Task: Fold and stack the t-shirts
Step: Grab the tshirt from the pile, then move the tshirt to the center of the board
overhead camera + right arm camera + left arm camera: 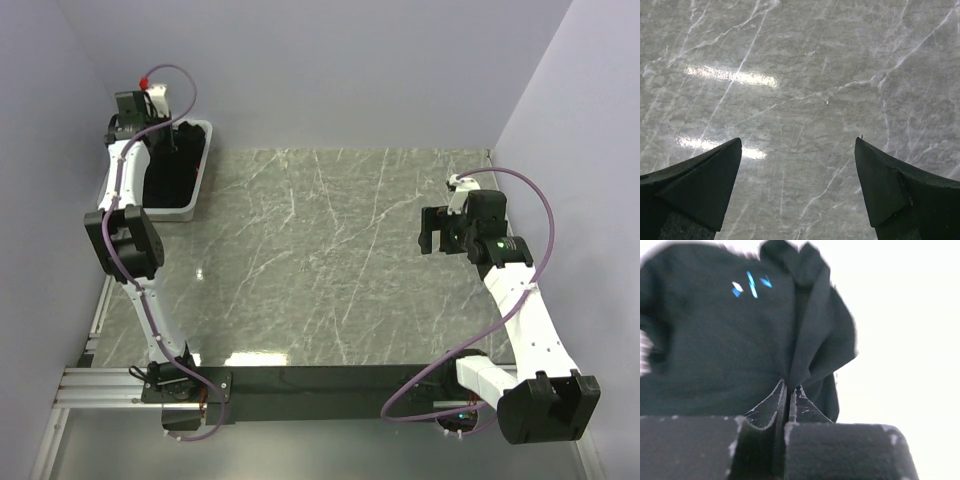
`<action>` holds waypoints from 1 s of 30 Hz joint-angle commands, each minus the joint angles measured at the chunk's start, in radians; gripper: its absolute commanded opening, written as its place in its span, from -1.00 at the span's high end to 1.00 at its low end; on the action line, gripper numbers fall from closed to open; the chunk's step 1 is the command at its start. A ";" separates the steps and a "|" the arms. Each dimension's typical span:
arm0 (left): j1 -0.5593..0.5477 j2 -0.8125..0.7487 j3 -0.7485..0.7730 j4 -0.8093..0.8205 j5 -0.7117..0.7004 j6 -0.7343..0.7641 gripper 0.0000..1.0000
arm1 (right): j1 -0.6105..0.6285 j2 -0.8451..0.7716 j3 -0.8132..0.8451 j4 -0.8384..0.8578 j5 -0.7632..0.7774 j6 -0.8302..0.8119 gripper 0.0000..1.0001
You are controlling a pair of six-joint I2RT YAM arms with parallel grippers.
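Observation:
My left gripper keeps lifting the t-shirt and lets go toward the table's middle (345, 268), because the marble table is clear and a fold of the black t-shirt (806, 359) is pinched.
A black t-shirt (715, 340) with a small blue mark (751, 286) fills the left wrist view, blurred. My left gripper (790, 385) is shut on a pinched fold of this cloth, the fabric bunching up from between the fingertips. In the top view the black t-shirt (170, 172) lies inside the white basket (168, 211) at the far left, with my left gripper (176, 135) reaching down into it. My right gripper (428, 232) hovers open over the bare marble table (805, 75) at the right, and its fingers (705, 175) hold nothing. Another t-shirt, a red one, barely shows under the black t-shirt in the basket.
The white basket stands against the left wall near the back corner. Grey walls close in the table at the left, back and right. A black strip and a metal rail (100, 385) run along the near edge by the arm bases.

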 commanded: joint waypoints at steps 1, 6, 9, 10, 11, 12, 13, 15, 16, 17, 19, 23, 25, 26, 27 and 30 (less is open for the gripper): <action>0.000 -0.119 0.088 0.077 -0.020 0.008 0.99 | 0.000 -0.008 0.043 0.004 -0.006 0.000 -1.00; 0.011 -0.159 0.136 0.094 0.065 -0.040 0.99 | 0.000 -0.012 0.046 0.009 -0.001 -0.001 -1.00; 0.005 -0.224 0.147 0.157 0.142 -0.119 0.99 | -0.002 -0.017 0.048 0.018 0.006 0.002 -1.00; 0.000 -0.253 0.156 0.169 0.184 -0.138 0.99 | 0.000 -0.017 0.049 0.018 0.006 0.003 -1.00; -0.023 -0.264 0.192 0.177 0.198 -0.153 0.99 | 0.000 -0.015 0.054 0.018 0.005 0.005 -1.00; -0.040 -0.271 0.222 0.163 0.205 -0.158 0.99 | -0.005 -0.012 0.056 0.017 0.005 0.005 -1.00; -0.063 -0.283 0.251 0.154 0.206 -0.152 0.99 | -0.008 -0.009 0.060 0.014 0.003 0.008 -1.00; -0.144 -0.303 0.303 0.154 0.199 -0.158 0.99 | -0.018 -0.002 0.071 0.012 -0.006 0.009 -1.00; -0.170 -0.336 0.305 0.177 0.210 -0.166 0.99 | -0.028 0.003 0.075 0.006 -0.015 0.012 -1.00; -0.225 -0.355 0.293 0.192 0.218 -0.179 0.99 | -0.052 0.008 0.083 0.000 -0.024 0.014 -1.00; -0.279 -0.404 0.283 0.234 0.218 -0.218 0.99 | -0.081 0.023 0.106 -0.015 -0.066 0.020 -1.00; -0.409 -0.453 0.289 0.376 0.282 -0.316 0.99 | -0.190 0.035 0.134 -0.034 -0.188 0.023 -1.00; -0.442 -0.470 0.286 0.418 0.298 -0.380 0.99 | -0.218 0.037 0.137 -0.035 -0.230 0.028 -1.00; -0.466 -0.472 0.276 0.433 0.311 -0.403 0.99 | -0.228 0.038 0.138 -0.037 -0.231 0.028 -1.00; -0.477 -0.472 0.270 0.427 0.342 -0.429 0.99 | -0.235 0.043 0.141 -0.038 -0.230 0.028 -1.00; -0.495 -0.498 0.123 0.413 0.400 -0.459 0.99 | -0.239 0.047 0.143 -0.045 -0.231 0.028 -1.00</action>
